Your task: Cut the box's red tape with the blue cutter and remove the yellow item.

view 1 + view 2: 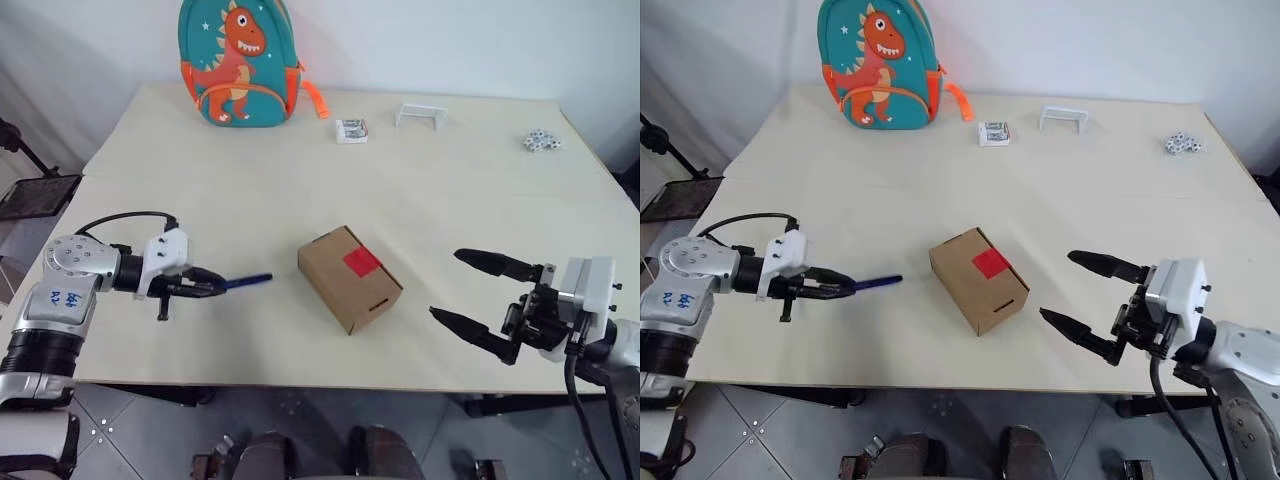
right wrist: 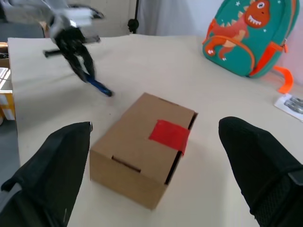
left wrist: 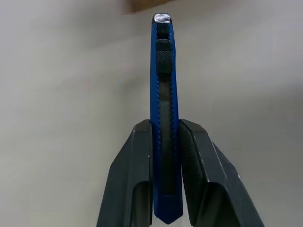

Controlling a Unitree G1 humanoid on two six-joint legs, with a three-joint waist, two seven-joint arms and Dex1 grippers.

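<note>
The box's lid (image 1: 334,265) is lying flat over the dark gap (image 2: 173,167), so it should stay down when the robot pulls the blue cutter through the red tape.
The brown box (image 1: 350,277) lies closed near the table's middle front, with the red tape (image 1: 362,262) across its lid edge. To its left, my left gripper (image 1: 210,288) is shut on the blue cutter (image 1: 247,282), held a little above the table with its tip toward the box. In the left wrist view the cutter (image 3: 164,104) stands clamped between the two black fingers (image 3: 137,175). My right gripper (image 1: 470,290) hovers open to the right of the box, nothing between its fingers. The yellow item is hidden.
A teal dinosaur backpack (image 1: 238,62) stands at the table's far left edge. A small card pack (image 1: 351,130), a white bracket (image 1: 421,115) and a cluster of small white pieces (image 1: 540,141) lie along the far side.
</note>
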